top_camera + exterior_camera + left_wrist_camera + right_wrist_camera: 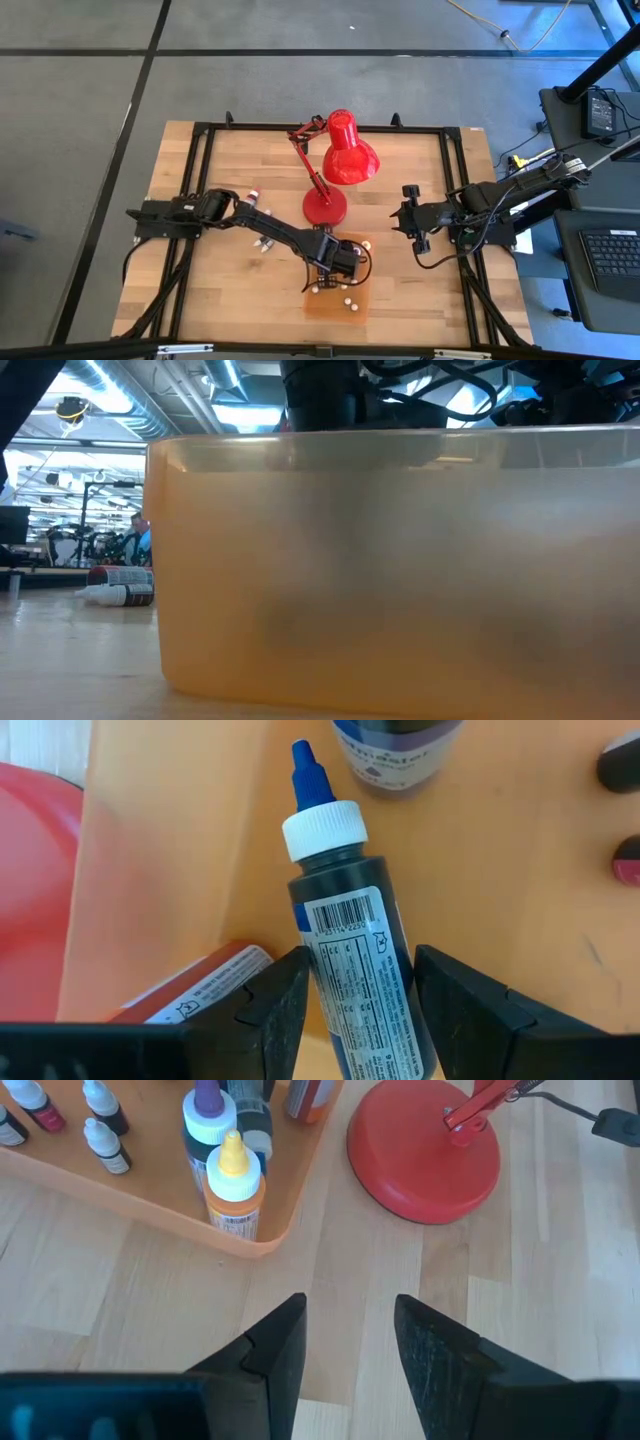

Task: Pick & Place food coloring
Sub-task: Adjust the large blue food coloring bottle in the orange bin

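Observation:
Next, my left gripper opens and close more squarely across its labelled body (pixel 366 985) before picking it up, because the blue bottle (pixel 345 885) is slanted between my left gripper's fingers.
A blue food coloring bottle (pixel 345 920) with a white collar and a blue tip lies between the fingers of my left gripper (pixel 360 970), which is shut on it above the translucent orange tray (pixel 335 305). A red-orange bottle (pixel 200 985) lies beside it, and a dark one (pixel 395 745) stands beyond its tip. Several small white-capped bottles (pixel 105 1125) stand in the tray, with a yellow-capped one (pixel 235 1195) at its corner. Two loose bottles (pixel 265 242) lie on the wood left of the tray. My right gripper (pixel 350 1305) hangs open over bare wood, right of the lamp. My left gripper pinches the blue bottle's labelled body (pixel 320 975) between its two fingers, well below the white collar. The fingers come steeply from above and lie across the bottle. The tip points away over the tray floor. The bottle's base is cut off, so whether it rests there I cannot tell.
A big red desk lamp (pixel 345 150) stands at the table's middle, its round base (pixel 425 1150) just beyond the tray's corner. In the low view the tray's wall (pixel 400 580) fills the picture, with a bottle (pixel 120 592) lying on the wood to its left.

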